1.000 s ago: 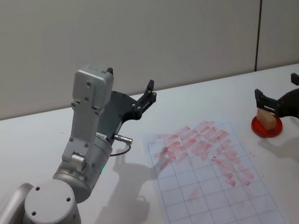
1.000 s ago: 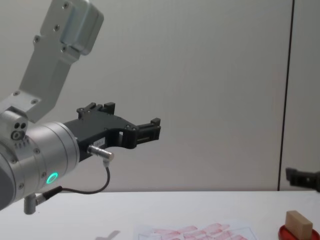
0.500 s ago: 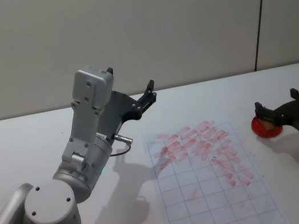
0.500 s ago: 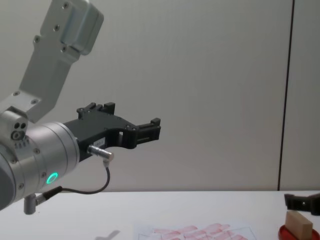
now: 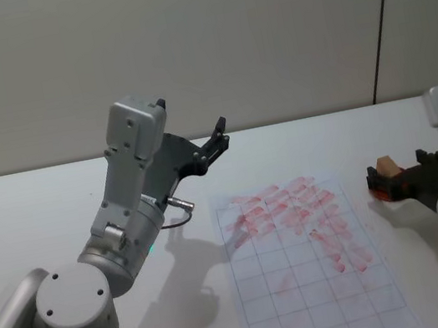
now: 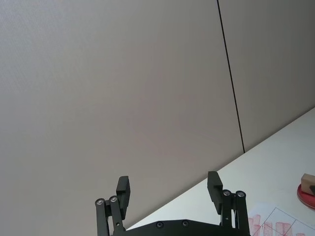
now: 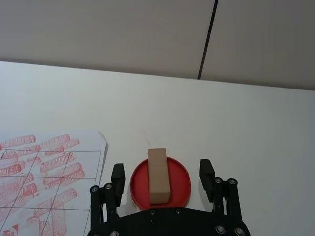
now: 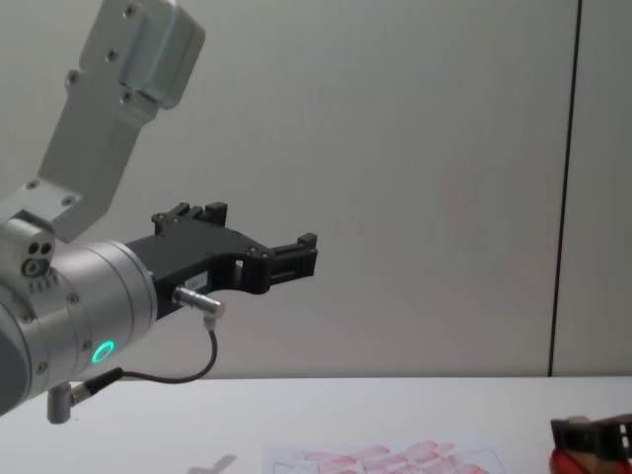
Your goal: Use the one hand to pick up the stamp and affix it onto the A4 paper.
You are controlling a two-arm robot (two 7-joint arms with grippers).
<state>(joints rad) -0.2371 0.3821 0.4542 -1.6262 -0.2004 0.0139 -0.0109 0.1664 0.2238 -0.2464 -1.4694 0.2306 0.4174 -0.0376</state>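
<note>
My gripper is going to lift the stamp (image 7: 159, 176), which stands on top of the wider red pad (image 7: 179, 184). The stamp will come off and the red pad will stay behind.
The stamp (image 7: 159, 175), a small light-brown wooden block, stands on a red round pad (image 7: 182, 183). My right gripper (image 7: 162, 173) is open, one finger on each side of the pad and stamp, not touching the block. From the head, the right gripper (image 5: 400, 179) sits low at the table's right with the stamp (image 5: 385, 163) poking up beside it. The A4 paper (image 5: 305, 268), gridded and covered with pink-red prints, lies left of it. My left gripper (image 5: 216, 137) hangs open in the air, holding nothing.
The raised left arm, with a grey looped cable and silver plug (image 8: 197, 304), fills the left of the table. The white table (image 5: 24, 215) runs back to a plain wall. From the chest, the right gripper (image 8: 591, 433) shows low at the right edge.
The right gripper has dropped lower and moved left a little, coming down around the stamp and red pad, its fingers still apart. The left arm has not moved.
</note>
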